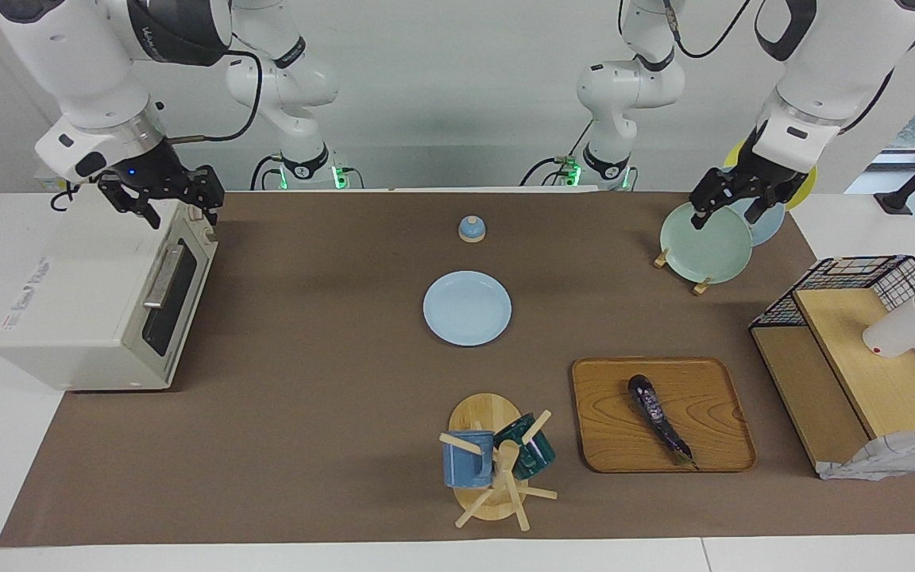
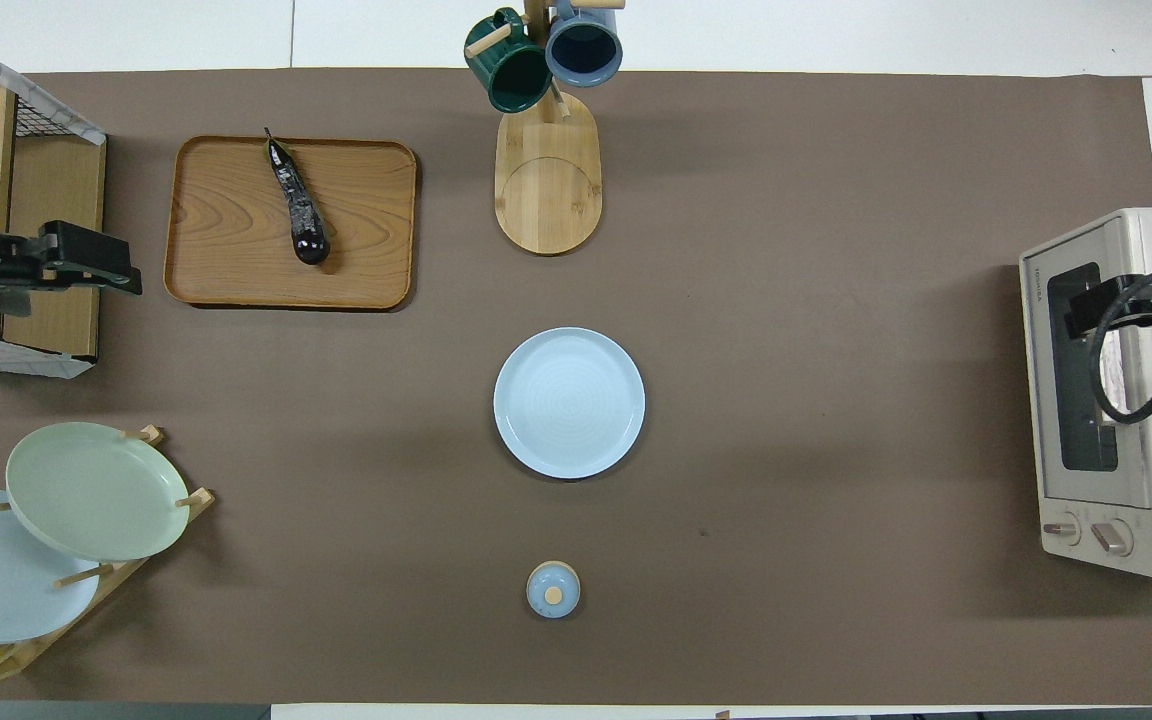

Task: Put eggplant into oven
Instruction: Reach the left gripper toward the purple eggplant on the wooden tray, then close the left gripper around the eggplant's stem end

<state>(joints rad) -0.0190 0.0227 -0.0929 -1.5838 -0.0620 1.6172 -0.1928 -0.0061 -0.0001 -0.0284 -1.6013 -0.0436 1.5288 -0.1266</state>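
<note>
The glass door (image 2: 1082,414) will swing down and lie flat when the robot pulls it open, because the door handle (image 2: 1114,370) is by the oven's top front edge.
The eggplant (image 1: 658,419) (image 2: 297,200), long and dark purple, lies slantwise on a wooden tray (image 1: 608,445) (image 2: 226,250) toward the left arm's end of the table. The cream-white oven (image 1: 84,302) (image 2: 1136,240) stands at the right arm's end with its glass door closed. My right gripper (image 1: 178,210) (image 2: 1081,310) hangs open over the oven's top front edge, near the door handle, holding nothing. My left gripper (image 1: 723,216) (image 2: 121,280) is open and empty in the air near the shelf's edge, well short of the eggplant.
A light blue plate (image 1: 467,308) lies mid-table, with a small blue lidded jar (image 1: 471,229) nearer the robots. A mug tree (image 1: 497,469) with two mugs stands beside the tray. A plate rack (image 1: 705,242) and a wooden shelf with a wire basket (image 1: 855,373) fill the left arm's end.
</note>
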